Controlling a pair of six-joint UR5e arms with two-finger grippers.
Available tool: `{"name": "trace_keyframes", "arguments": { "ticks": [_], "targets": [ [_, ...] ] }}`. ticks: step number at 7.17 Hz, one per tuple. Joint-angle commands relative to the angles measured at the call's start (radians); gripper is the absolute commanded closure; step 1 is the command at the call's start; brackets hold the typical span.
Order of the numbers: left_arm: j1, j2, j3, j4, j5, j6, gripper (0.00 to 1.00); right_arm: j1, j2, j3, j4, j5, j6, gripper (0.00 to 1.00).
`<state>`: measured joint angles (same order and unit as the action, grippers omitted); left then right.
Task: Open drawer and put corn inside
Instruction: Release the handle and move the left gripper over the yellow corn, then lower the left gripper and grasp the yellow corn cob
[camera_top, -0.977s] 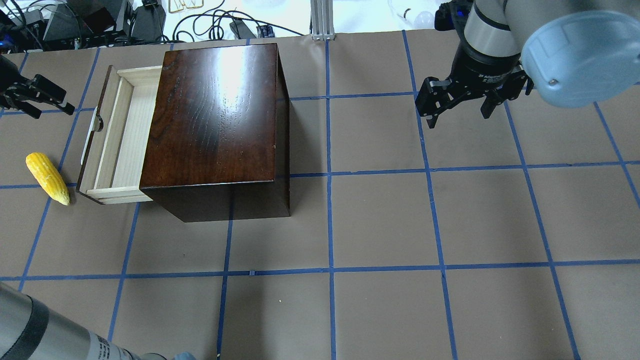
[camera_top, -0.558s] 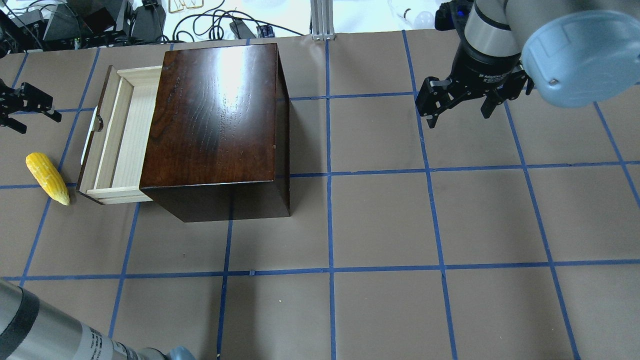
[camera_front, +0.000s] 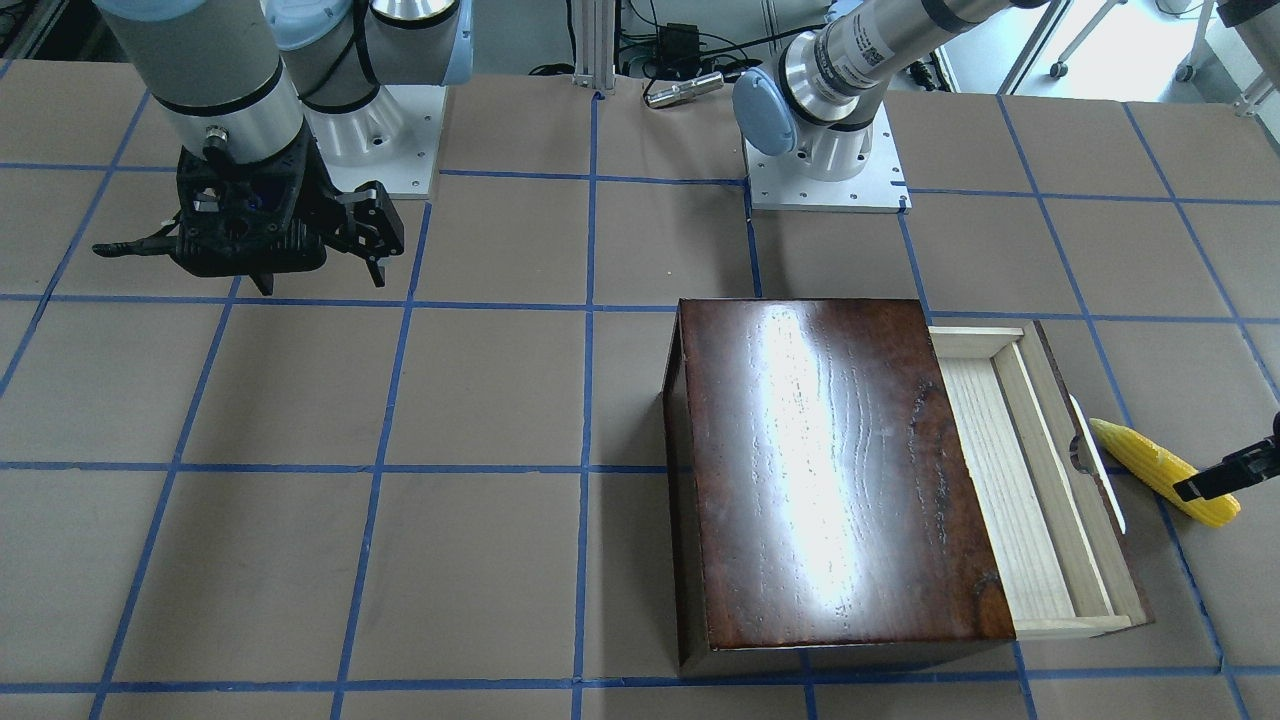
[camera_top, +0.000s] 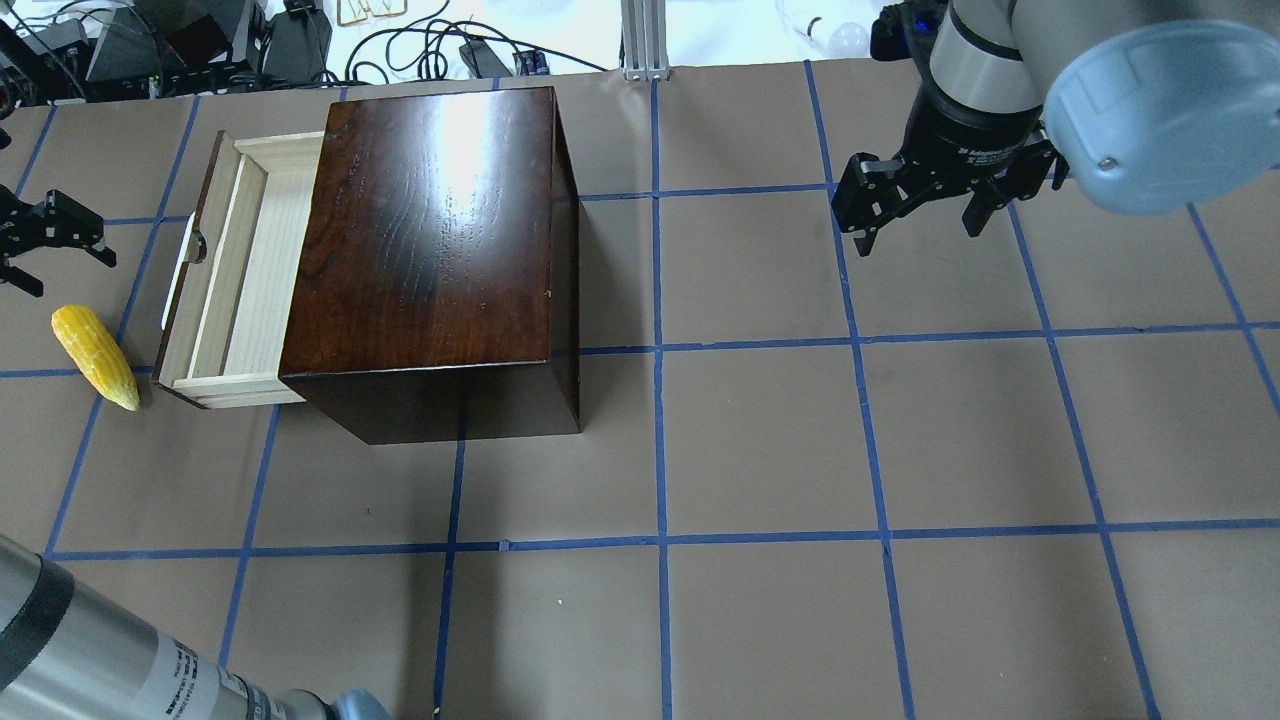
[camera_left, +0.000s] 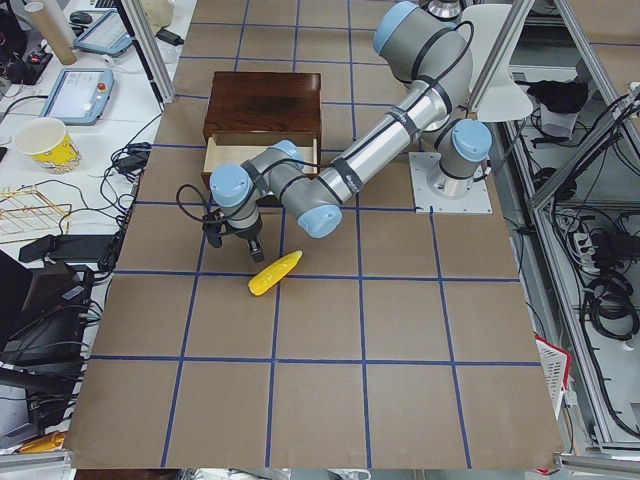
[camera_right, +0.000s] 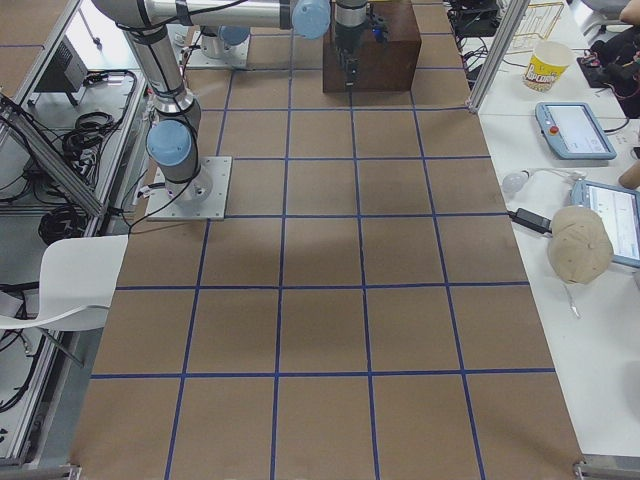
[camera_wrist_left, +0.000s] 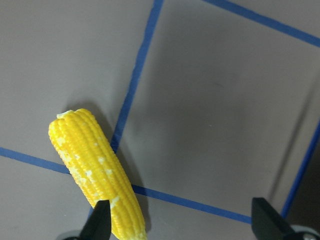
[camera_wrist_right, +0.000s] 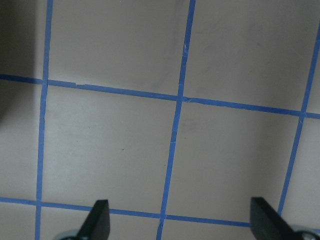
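My gripper will lower the corn (camera_front: 1164, 472), and the corn will then lie flat inside, because the open gap of the drawer (camera_front: 1011, 480) is longer and wider than the corn.
The drawer (camera_top: 235, 290) stands pulled out of the dark wooden box (camera_top: 430, 250) on its left side, and the pale tray is empty. Its white handle (camera_top: 183, 270) faces left. The yellow corn (camera_top: 95, 355) lies on the table just left of the drawer front, tapered tip toward me. My left gripper (camera_top: 68, 272) is open and empty, hovering just beyond the corn's blunt end. In the left wrist view the corn (camera_wrist_left: 95, 175) lies by one fingertip (camera_wrist_left: 100, 222), not between the two. My right gripper (camera_top: 920, 240) is open and empty, far right of the box.
The brown table carries a blue tape grid (camera_top: 660, 340). Cables and equipment (camera_top: 200, 40) crowd the far edge behind the box. The corn also shows in the front view (camera_front: 1150, 470) beside the drawer (camera_front: 1030, 480).
My left gripper has moved away from the drawer handle, left and toward the corn, staying open. The drawer, the corn and the right arm have not moved.
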<state>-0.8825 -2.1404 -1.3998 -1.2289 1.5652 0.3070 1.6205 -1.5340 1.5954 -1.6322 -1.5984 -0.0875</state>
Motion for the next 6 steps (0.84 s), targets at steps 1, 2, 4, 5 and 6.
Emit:
{"name": "trace_keyframes", "arguments": {
  "ticks": [1, 2, 4, 5, 6],
  "targets": [
    [0.016, -0.026, -0.056, 0.115, 0.041, -0.034, 0.00, 0.001, 0.000, 0.002, 0.000, 0.000, 0.000, 0.00],
    [0.025, -0.026, -0.060, 0.115, 0.042, -0.045, 0.00, -0.002, 0.000, 0.000, 0.000, 0.000, 0.000, 0.00],
    [0.025, -0.026, -0.061, 0.106, 0.123, -0.051, 0.00, 0.001, 0.000, 0.000, 0.000, 0.000, 0.000, 0.00],
    [0.025, -0.036, -0.062, 0.109, 0.125, -0.057, 0.00, 0.001, 0.000, 0.000, 0.000, 0.000, 0.000, 0.00],
    [0.025, -0.051, -0.061, 0.115, 0.119, -0.086, 0.00, -0.002, 0.000, 0.002, 0.000, 0.000, 0.000, 0.00]
  ]
}}
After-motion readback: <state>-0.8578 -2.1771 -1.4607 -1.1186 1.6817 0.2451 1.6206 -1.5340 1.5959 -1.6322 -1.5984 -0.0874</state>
